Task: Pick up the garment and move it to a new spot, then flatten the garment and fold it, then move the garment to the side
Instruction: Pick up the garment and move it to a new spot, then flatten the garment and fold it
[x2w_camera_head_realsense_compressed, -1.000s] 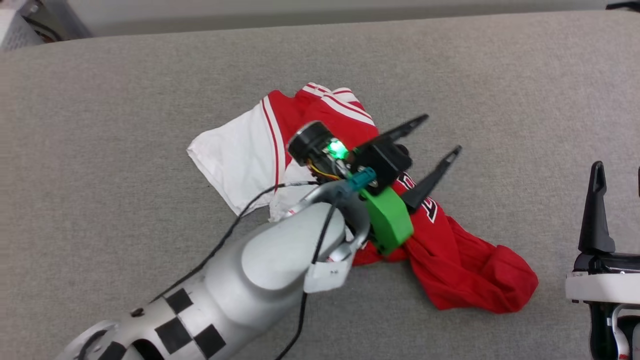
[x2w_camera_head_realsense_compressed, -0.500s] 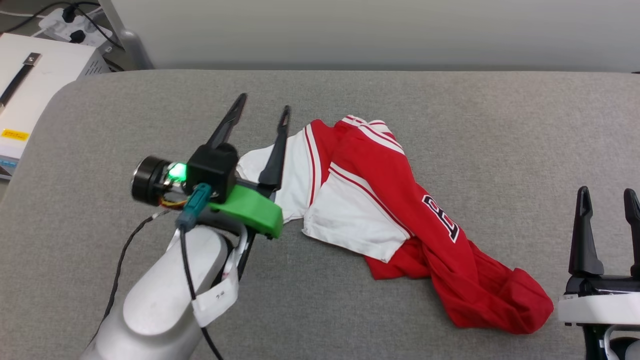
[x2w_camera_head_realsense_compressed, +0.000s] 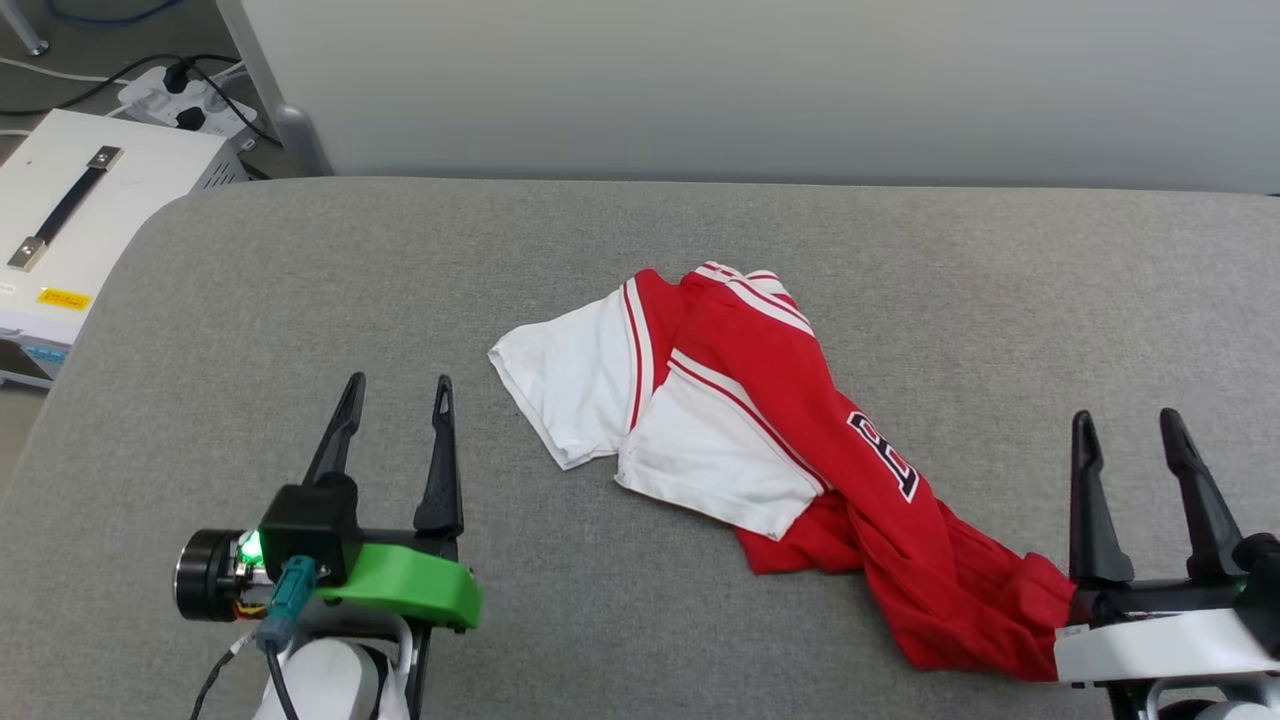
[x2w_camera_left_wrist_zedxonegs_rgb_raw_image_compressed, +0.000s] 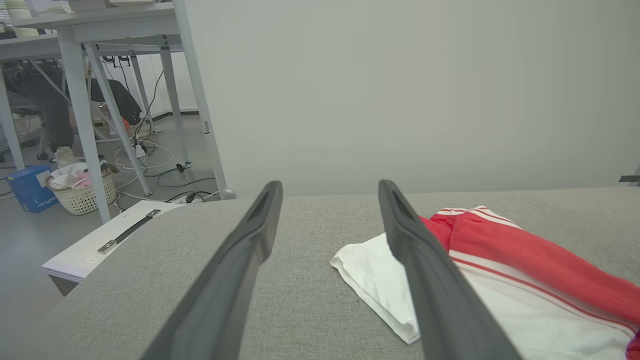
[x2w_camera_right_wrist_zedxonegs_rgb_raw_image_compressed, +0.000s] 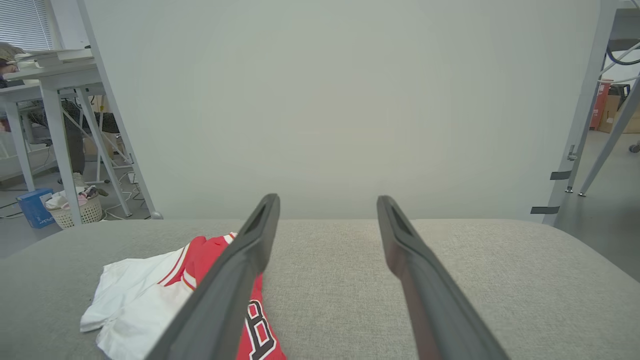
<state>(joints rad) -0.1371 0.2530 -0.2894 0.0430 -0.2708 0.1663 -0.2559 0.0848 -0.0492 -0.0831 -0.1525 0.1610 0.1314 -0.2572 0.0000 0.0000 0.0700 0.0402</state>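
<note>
I expect the garment (x2w_camera_head_realsense_compressed: 780, 396) to open out to a plain red side when I pull the near sleeve across, because both white sleeves (x2w_camera_head_realsense_compressed: 717, 454) point the same way.
The garment (x2w_camera_head_realsense_compressed: 770, 440), a red jersey with white sleeves and a black number, lies crumpled on the grey padded table (x2w_camera_head_realsense_compressed: 300, 300), stretching from the middle toward the lower right. My left gripper (x2w_camera_head_realsense_compressed: 395, 388) stands open at the lower left, apart from the white sleeve and empty. My right gripper (x2w_camera_head_realsense_compressed: 1125, 420) is open at the lower right, its base beside the garment's red end. In the left wrist view the garment (x2w_camera_left_wrist_zedxonegs_rgb_raw_image_compressed: 500, 270) lies right of the open left gripper (x2w_camera_left_wrist_zedxonegs_rgb_raw_image_compressed: 327, 187). The right wrist view has the garment (x2w_camera_right_wrist_zedxonegs_rgb_raw_image_compressed: 150, 290) left of the open right gripper (x2w_camera_right_wrist_zedxonegs_rgb_raw_image_compressed: 327, 200).
A white box (x2w_camera_head_realsense_compressed: 80, 220) with a dark handle stands off the table's left edge, with a power strip and cables (x2w_camera_head_realsense_compressed: 190, 90) behind it. A pale wall (x2w_camera_head_realsense_compressed: 760, 90) backs the table. White desk legs (x2w_camera_left_wrist_zedxonegs_rgb_raw_image_compressed: 90, 110) and a laundry basket (x2w_camera_left_wrist_zedxonegs_rgb_raw_image_compressed: 82, 192) stand on the floor at left.
My left arm pulled back from over the garment to the lower left, leaving it on the table. The head camera tilted, so the whole scene shifted down.
</note>
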